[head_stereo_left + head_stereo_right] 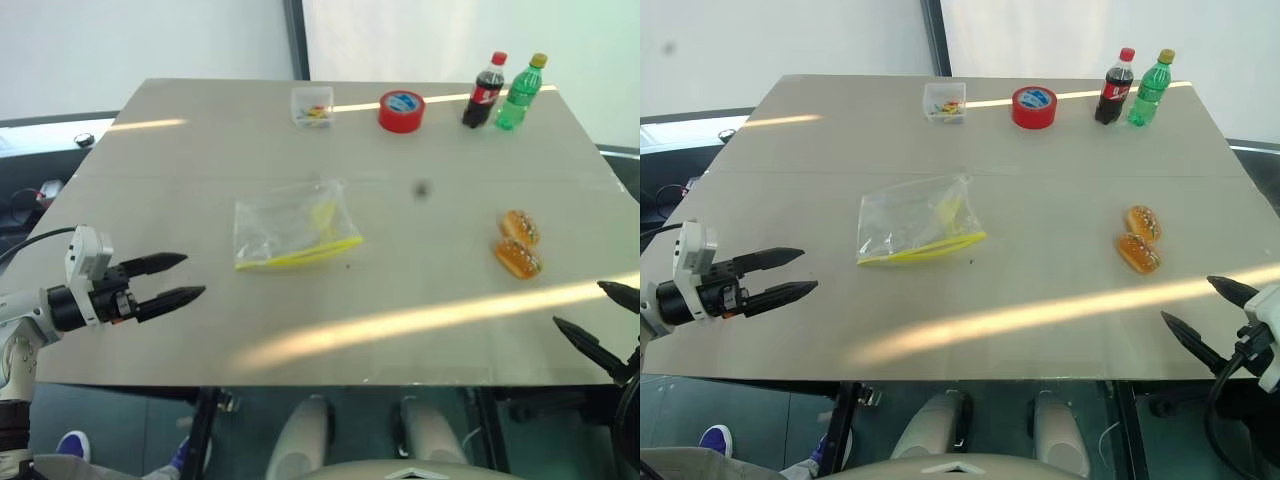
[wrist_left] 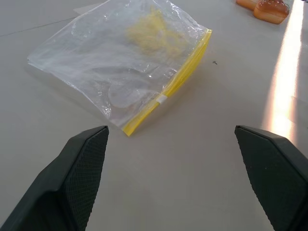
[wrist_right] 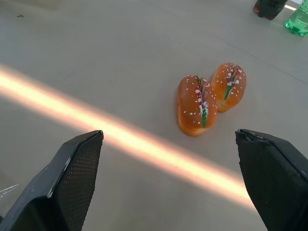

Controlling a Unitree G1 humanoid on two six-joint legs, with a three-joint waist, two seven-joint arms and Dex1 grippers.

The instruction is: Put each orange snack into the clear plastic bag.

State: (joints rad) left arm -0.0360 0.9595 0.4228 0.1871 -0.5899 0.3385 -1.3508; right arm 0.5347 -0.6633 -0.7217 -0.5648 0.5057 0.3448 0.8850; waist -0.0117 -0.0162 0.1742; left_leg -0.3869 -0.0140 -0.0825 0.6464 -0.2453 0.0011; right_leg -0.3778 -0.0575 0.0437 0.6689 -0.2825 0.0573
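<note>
The clear plastic bag's flat near edge (image 1: 272,262) is already unzipped along the yellow strip (image 1: 300,256), so the strip's two halves will part into a gaping opening when the robot lifts the bag.
Two orange snacks lie side by side on the right half of the table, one (image 1: 520,227) just behind the other (image 1: 518,259); the right wrist view shows them close up (image 3: 197,104) (image 3: 229,84). The clear plastic bag (image 1: 292,230), flat with a yellow strip on its near edge, rests mid-table, also seen from the left wrist (image 2: 130,62). My left gripper (image 1: 182,278) hovers open and empty at the table's left front, short of the bag. My right gripper (image 1: 598,315) is open and empty at the right front edge, nearer than the snacks.
Along the far edge stand a small clear box (image 1: 312,106) with colourful bits, a red tape roll (image 1: 401,110), a cola bottle (image 1: 484,92) and a green bottle (image 1: 520,93). A sunlit stripe crosses the front of the grey table (image 1: 420,310).
</note>
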